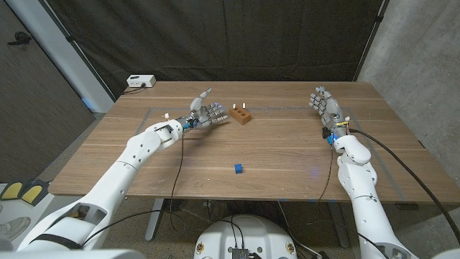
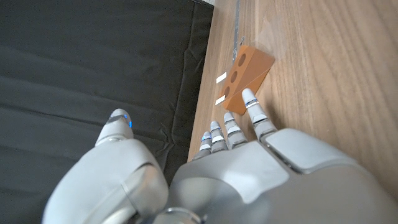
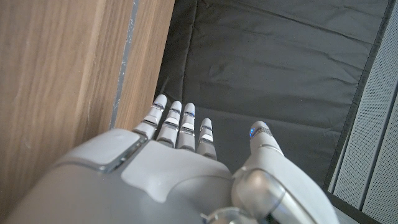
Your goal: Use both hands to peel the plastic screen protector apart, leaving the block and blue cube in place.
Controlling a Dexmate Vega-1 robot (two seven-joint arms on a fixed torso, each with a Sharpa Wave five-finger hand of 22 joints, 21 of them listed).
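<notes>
The white tabs [image 2: 221, 78] hover past the block's edge, so I expect the plastic screen protector [image 2: 249, 74] to pull the tabs up off the block when the robot lifts it.
An orange-brown wooden block [image 1: 241, 116] with holes and two small white tabs stands at the back middle of the table; it is also in the left wrist view [image 2: 247, 77]. My left hand [image 1: 206, 111] hovers just to its left, fingers spread and pointing at it, holding nothing; the fingertips [image 2: 250, 98] come close to the block. A small blue cube [image 1: 238, 168] sits near the table's front middle. My right hand [image 1: 324, 106] is raised at the back right, fingers apart and empty, also in the right wrist view [image 3: 180, 155]. I cannot make out any plastic film.
A white box [image 1: 140, 81] with a cable sits at the table's back left corner. Dark curtains [image 1: 287, 36] hang behind the table. A taped line [image 3: 124, 62] runs along the table near its far edge.
</notes>
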